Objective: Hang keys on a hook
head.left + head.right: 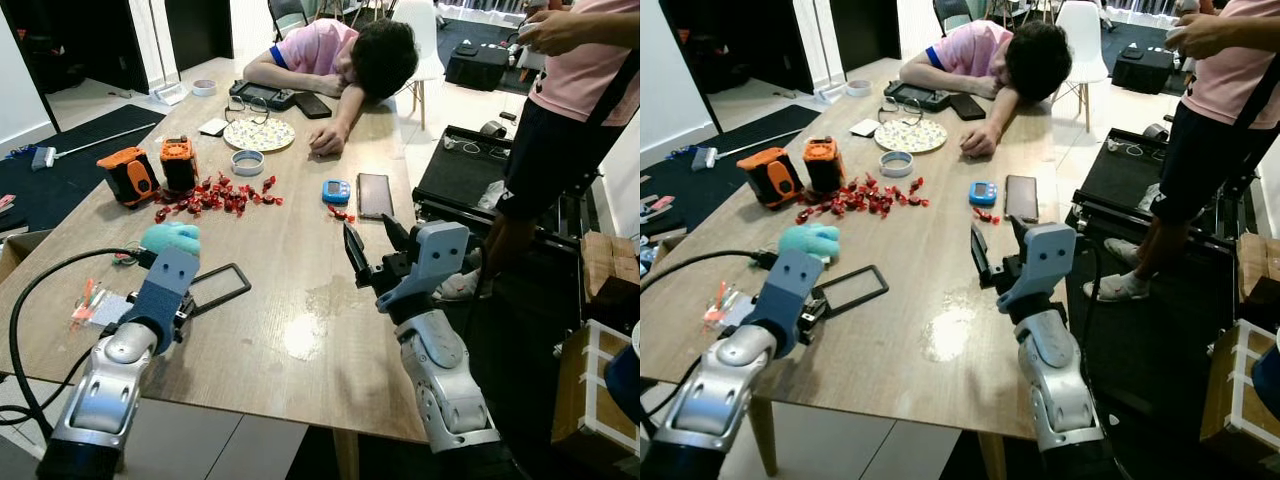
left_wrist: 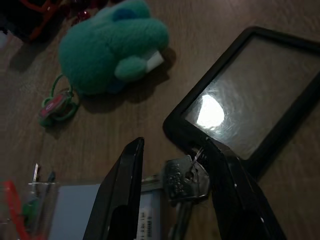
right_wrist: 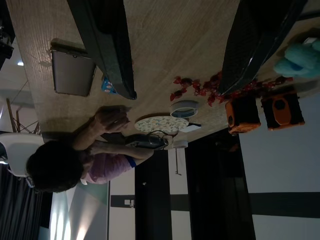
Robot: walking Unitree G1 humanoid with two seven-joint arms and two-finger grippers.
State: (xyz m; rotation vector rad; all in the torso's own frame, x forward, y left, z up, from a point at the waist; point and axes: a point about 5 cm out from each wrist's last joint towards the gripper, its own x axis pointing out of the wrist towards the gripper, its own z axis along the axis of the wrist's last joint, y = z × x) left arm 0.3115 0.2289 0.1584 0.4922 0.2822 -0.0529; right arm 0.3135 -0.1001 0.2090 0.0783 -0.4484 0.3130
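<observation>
My gripper is about to lift the small metal ring (image 2: 198,154), which runs from the keys into the black frame's end (image 1: 220,289). The black frame will hang from the ring and come along.
A small bunch of silver keys (image 2: 186,177) lies on the wooden table (image 1: 300,300), touching the corner of a flat black frame (image 2: 240,95). My left gripper (image 2: 172,146) is low over the table near its front left. It is open, with one finger on either side of the keys and the right-hand finger against the frame's corner. In the eye views the left wrist (image 1: 165,285) covers the keys, and the black frame (image 1: 215,287) pokes out beside it. My right gripper (image 1: 375,240) hovers open above the table's right half with nothing between its fingers.
A teal plush (image 1: 170,238) with a small ring lies just beyond the left gripper. Red candies (image 1: 215,195), two orange devices (image 1: 150,170), a phone (image 1: 375,195) and a plate (image 1: 259,134) lie farther back. One person (image 1: 340,55) slumps at the far end; another (image 1: 570,110) stands at the right.
</observation>
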